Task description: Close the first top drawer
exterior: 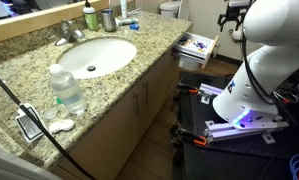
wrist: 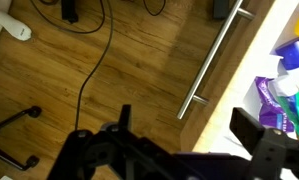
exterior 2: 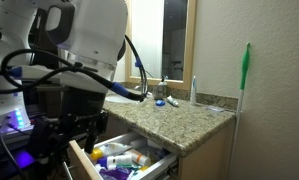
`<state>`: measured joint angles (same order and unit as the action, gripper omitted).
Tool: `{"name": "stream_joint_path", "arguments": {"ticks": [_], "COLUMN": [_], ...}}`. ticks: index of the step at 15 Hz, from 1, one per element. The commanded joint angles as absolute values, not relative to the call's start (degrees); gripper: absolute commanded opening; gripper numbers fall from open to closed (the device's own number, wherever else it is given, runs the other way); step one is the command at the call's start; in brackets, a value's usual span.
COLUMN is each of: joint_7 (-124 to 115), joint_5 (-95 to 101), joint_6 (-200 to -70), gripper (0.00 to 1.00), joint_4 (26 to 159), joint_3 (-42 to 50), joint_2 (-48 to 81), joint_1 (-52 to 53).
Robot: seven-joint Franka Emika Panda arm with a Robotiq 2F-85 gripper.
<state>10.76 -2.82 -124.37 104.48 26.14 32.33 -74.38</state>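
My gripper is hanging crooked over the end of the drawer front [wrist: 197,132]. Next, I move it out to the handle's side [wrist: 215,60], turn it straight and push.
The top drawer [exterior: 197,46] of the vanity stands pulled open at the far end of the cabinet row. In an exterior view [exterior 2: 109,165] it shows bottles and tubes inside. In the wrist view its light wooden front [wrist: 224,95] carries a long metal bar handle [wrist: 215,58], and colourful contents [wrist: 285,80] lie to the right. My gripper [wrist: 189,130] is open and empty, and the end of the drawer front shows between its two dark fingers. In an exterior view the gripper [exterior: 232,18] hangs just beyond the open drawer.
A granite counter [exterior: 29,75] holds a white sink [exterior: 94,55], a plastic bottle [exterior: 66,88] and cups [exterior: 108,19]. Cables [wrist: 94,70] run over the wooden floor. The robot's base and cart [exterior: 234,115] stand close to the cabinet. A green-handled tool [exterior 2: 245,80] leans on the wall.
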Motion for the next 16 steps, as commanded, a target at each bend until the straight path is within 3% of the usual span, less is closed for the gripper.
{"name": "stream_joint_path", "arguments": {"ticks": [1, 7, 16], "joint_7": [4.0, -2.0, 1.6], "joint_5": [0.9, 4.5, 8.0], "joint_6": [-133.2, -139.9, -130.8], "gripper": [1.0, 1.0, 1.0], "joint_4": [109.0, 115.1, 110.6], "joint_3": [25.1, 26.2, 28.4], "joint_2": [34.5, 34.4, 31.6], "joint_1": [-73.3, -70.4, -71.4]}}
